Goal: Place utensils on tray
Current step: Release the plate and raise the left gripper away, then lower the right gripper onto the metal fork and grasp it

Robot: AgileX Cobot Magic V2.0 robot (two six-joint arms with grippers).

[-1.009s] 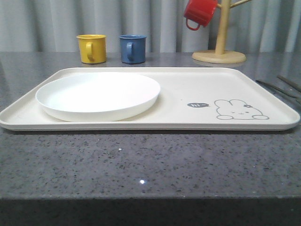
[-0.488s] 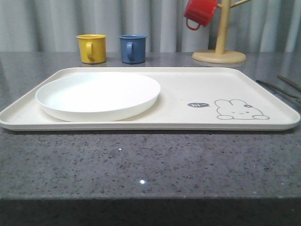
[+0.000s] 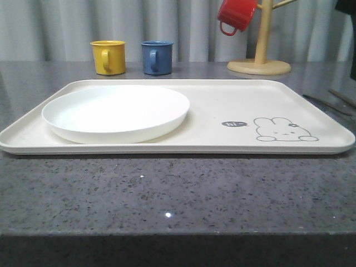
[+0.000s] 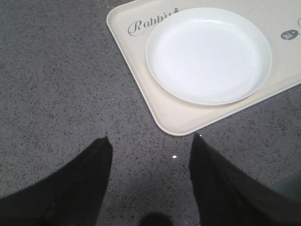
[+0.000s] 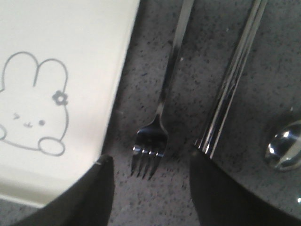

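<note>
I see that the pair of chopsticks is close together along its length, so both chopsticks will rise side by side when I lift them.
The cream tray with the rabbit drawing lies across the counter, and the round white plate rests on its left half. Off the tray's right edge lie the fork, the pair of chopsticks and the spoon, all on the bare counter. My right gripper hangs open just above the fork's tines, one finger over the tray rim, the other by the chopstick ends. Over the stone near the tray's corner, my left gripper is open and holds nothing.
A yellow mug and a blue mug stand behind the tray. A red mug hangs on a wooden mug tree at the back right. My right arm shows dark at the top right edge.
My right arm has come into the front view at its top right edge. The tray, plate and mugs have not moved.
</note>
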